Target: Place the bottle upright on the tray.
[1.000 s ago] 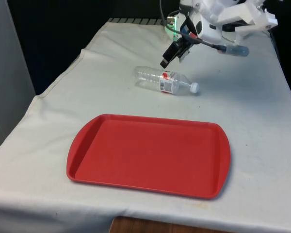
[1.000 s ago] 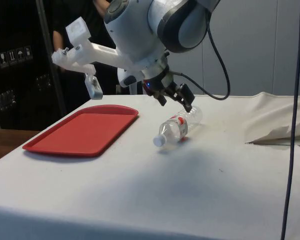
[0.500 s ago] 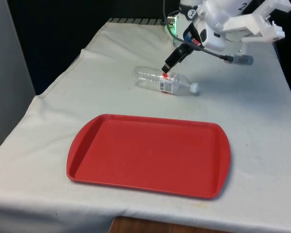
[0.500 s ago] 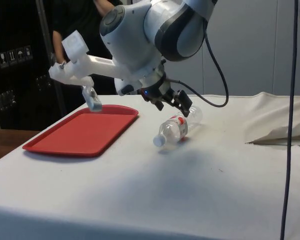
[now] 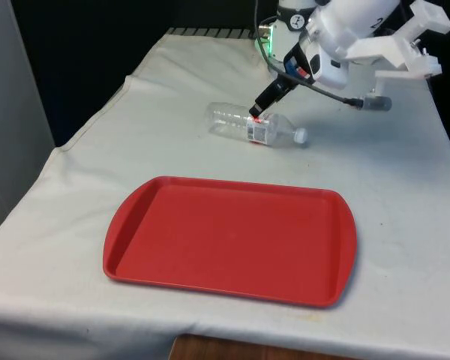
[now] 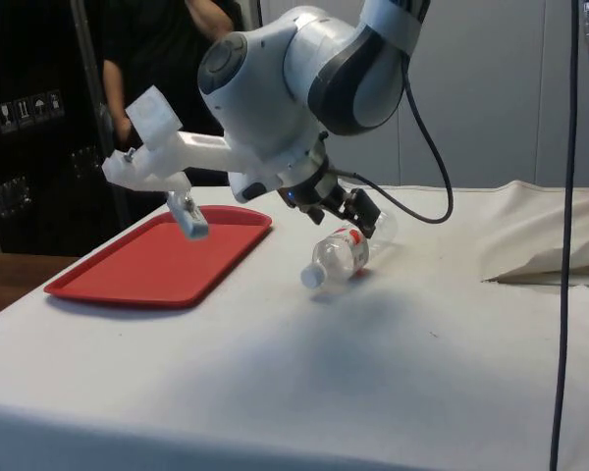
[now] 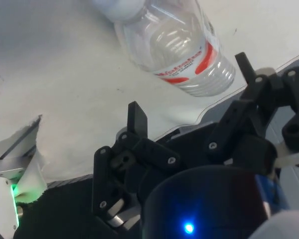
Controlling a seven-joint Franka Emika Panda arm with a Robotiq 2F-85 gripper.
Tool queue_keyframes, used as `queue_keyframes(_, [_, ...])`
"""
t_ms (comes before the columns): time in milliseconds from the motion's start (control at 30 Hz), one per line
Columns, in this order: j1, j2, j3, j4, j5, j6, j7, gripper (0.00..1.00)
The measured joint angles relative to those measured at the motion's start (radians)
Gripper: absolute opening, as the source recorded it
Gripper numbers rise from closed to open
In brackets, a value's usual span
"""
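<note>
The robot should expect the bottle to be empty when the gripper turns it upright, because the pale cloth shows evenly through the bottle's clear side.
A clear plastic bottle with a red and white label and a white cap lies on its side on the white cloth, beyond the red tray. My gripper hangs just above the bottle's labelled middle, tilted, with its fingers open and nothing between them. From the side, the bottle points its cap toward the table's near edge, and the gripper sits close over its far end. The wrist view has the bottle just past the two spread fingertips of the gripper. The tray holds nothing.
A person in dark clothes stands behind the table near the tray's far side. The cloth rises in a fold at the side view's right. A black cable loops off the arm above the bottle.
The gripper has come down and closer to the bottle's label over the last second, and the wrist has turned. The bottle and tray have stayed put.
</note>
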Motion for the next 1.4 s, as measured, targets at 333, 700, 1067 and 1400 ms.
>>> queue_keyframes(333, [0.002,0.034,0.000,0.022,-0.026,-0.017,0.026,1.00])
queue_keyframes(700, [0.002,0.080,0.000,0.047,-0.060,-0.017,0.034,1.00])
queue_keyframes(1067, [0.002,0.098,0.001,0.049,-0.099,-0.014,0.032,1.00])
queue_keyframes(1400, [0.004,0.110,0.001,0.052,-0.113,-0.026,0.032,1.00])
